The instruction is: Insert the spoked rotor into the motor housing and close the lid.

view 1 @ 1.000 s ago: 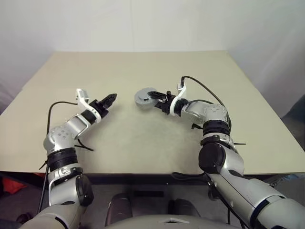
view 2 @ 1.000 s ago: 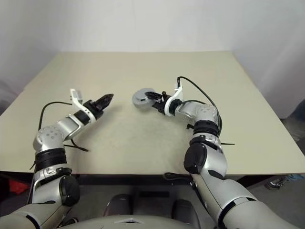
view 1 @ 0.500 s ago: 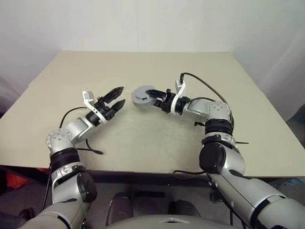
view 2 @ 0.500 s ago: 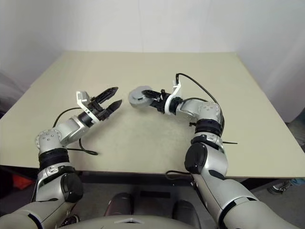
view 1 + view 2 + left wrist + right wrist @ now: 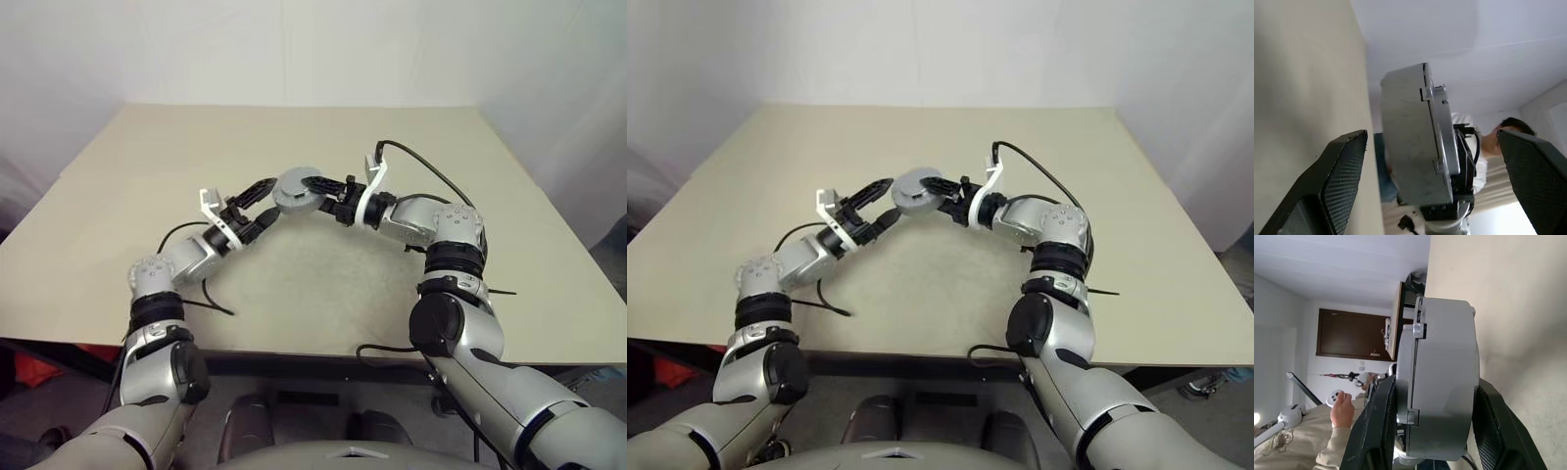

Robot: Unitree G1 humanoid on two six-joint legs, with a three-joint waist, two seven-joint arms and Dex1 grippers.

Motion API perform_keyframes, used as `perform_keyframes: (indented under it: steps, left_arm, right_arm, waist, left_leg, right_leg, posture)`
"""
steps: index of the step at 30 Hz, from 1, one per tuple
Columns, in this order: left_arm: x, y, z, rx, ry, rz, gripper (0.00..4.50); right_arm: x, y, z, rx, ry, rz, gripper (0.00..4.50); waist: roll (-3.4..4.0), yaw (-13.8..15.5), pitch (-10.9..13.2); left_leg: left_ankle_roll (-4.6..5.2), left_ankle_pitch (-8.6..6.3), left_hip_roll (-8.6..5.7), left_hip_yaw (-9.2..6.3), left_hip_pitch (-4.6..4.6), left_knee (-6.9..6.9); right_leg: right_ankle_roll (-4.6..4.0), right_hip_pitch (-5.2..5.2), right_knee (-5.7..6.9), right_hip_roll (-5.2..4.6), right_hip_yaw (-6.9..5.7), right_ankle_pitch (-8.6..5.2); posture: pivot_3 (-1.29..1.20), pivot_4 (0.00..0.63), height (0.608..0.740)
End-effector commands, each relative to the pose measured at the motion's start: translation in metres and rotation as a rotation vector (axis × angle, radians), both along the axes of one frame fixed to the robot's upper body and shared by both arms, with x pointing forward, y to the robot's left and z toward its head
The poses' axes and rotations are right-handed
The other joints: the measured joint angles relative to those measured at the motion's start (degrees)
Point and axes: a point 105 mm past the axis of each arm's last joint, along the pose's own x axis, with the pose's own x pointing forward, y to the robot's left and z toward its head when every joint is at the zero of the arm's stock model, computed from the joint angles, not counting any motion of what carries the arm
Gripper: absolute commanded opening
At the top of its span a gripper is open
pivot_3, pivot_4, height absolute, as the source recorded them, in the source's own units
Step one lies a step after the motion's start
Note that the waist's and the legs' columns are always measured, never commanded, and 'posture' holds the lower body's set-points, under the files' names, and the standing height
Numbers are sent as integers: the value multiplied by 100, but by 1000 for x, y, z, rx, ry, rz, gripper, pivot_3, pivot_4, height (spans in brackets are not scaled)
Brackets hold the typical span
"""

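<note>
The motor housing [image 5: 299, 191] should stay in one piece when I carry it away with my left gripper, because its fingers are set to close over the lid and the bottom and will press the slightly open seam [image 5: 1434, 128] together.
My right gripper [image 5: 313, 191] is shut on the motor housing [image 5: 296, 189], a round grey metal casing held flat above the beige table [image 5: 294, 294]. In the right wrist view its fingers [image 5: 1378, 431] clamp both flat faces of the housing [image 5: 1442, 377]. A seam splits the casing into a thick half and a thin one; I cannot tell whether the thin one is the lid. The spoked rotor is out of view. My left gripper [image 5: 265, 201] is open just left of the housing. In the left wrist view the housing [image 5: 1415, 142] stands between its spread fingers [image 5: 1344, 171], untouched.
The table's far edge [image 5: 294, 106] meets a white wall. A cable trails from the left wrist onto the tabletop; the right wrist's cable arcs up and back over the arm. A person [image 5: 1327, 431] sits in the background of the right wrist view.
My left gripper has opened, swung right and rolled, up to the housing. My right gripper has lifted the housing a little. The head camera has shifted.
</note>
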Motion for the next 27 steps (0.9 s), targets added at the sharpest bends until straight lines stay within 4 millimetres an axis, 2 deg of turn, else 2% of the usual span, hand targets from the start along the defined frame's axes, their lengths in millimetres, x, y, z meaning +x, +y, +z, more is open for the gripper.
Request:
perform_keyframes:
  steps: [1, 6, 10, 11, 17, 27]
  left_arm:
    - [9, -14, 9, -20, -28, -24, 4482]
    - [14, -28, 14, -41, -48, -55, 4482]
    - [16, -29, 14, -44, -52, -58, 4482]
    - [16, -28, 14, -50, -52, -53, 4075]
    - [18, -24, 15, -64, -56, -34, 2278]
    - [19, -25, 13, -38, -61, -23, 2246]
  right_arm:
    - [2, 2, 37, 54, -125, 6, 2079]
    - [2, 1, 37, 49, -129, 3, 2079]
    - [2, -3, 35, 41, -128, -10, 2079]
    - [2, -4, 35, 38, -127, -14, 2079]
    - [3, -5, 32, 30, -121, -23, 2079]
    - [3, -1, 32, 20, -126, -16, 2079]
  waist:
    - [0, 2, 0]
    - [-1, 13, 0]
    - [-1, 14, 1]
    - [-1, 15, 1]
    - [-1, 28, 1]
    - [-1, 66, 1]
  left_leg:
    - [0, 0, 0, 0, 0, 0]
    - [0, 0, -1, 0, -2, -1]
    - [0, 0, -1, 0, -2, -1]
    - [0, 0, -1, 0, -2, -1]
    - [0, 0, -1, 0, -2, 0]
    - [0, 0, -1, 0, -2, 1]
  right_leg:
    - [0, 0, 0, 0, 0, 0]
    - [1, 0, -3, -1, 0, 1]
    - [1, 0, -2, -1, 0, 1]
    - [1, 0, -2, -1, 0, 1]
    - [1, 0, -1, -2, 0, 1]
    - [1, 0, 2, -2, -1, 1]
  posture:
    - [0, 0, 740]
    - [0, 0, 740]
    - [0, 0, 740]
    - [0, 0, 740]
    - [0, 0, 740]
    - [0, 0, 740]
